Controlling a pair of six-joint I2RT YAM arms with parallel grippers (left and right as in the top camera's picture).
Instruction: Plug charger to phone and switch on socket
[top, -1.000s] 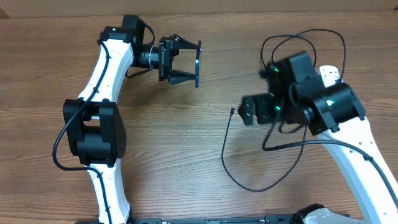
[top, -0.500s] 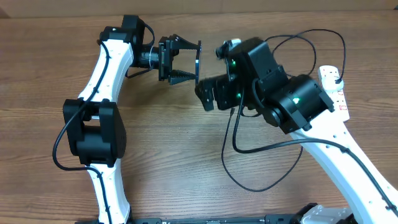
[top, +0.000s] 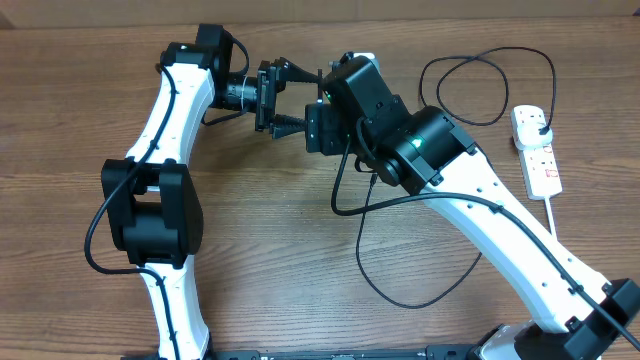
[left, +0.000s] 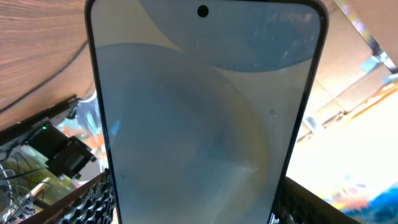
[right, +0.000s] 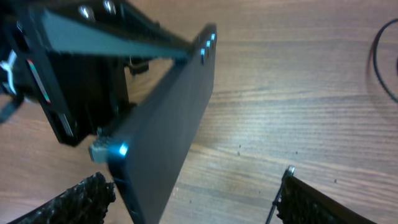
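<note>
My left gripper spans the phone's long sides (left: 102, 124). My right gripper should hold and turn the phone so that my left gripper can pinch it by its broad sides (right: 168, 134).
My left gripper (top: 285, 97) is shut on the phone (left: 199, 106) and holds it in the air, with its pale blue-grey screen filling the left wrist view. In the right wrist view the phone (right: 174, 118) shows edge-on with its dark back towards me. My right gripper (top: 322, 128) is open and empty right beside the phone, one finger on each side of the phone's lower end (right: 196, 186). The charger's connector tip (right: 289, 169) lies on the table by my right finger. Its black cable (top: 415, 300) loops across the table to the plug (top: 537, 120) in the socket strip (top: 540, 160).
The right arm stretches diagonally across the middle of the wooden table. More black cable loops lie at the far right (top: 490, 75). The strip's thick white cord (top: 585, 262) runs towards the front right. The left arm's base stands at the front left (top: 150, 215).
My right arm has swung left across the table from near the cable tip to the phone in my left gripper. The left arm and phone have not moved.
</note>
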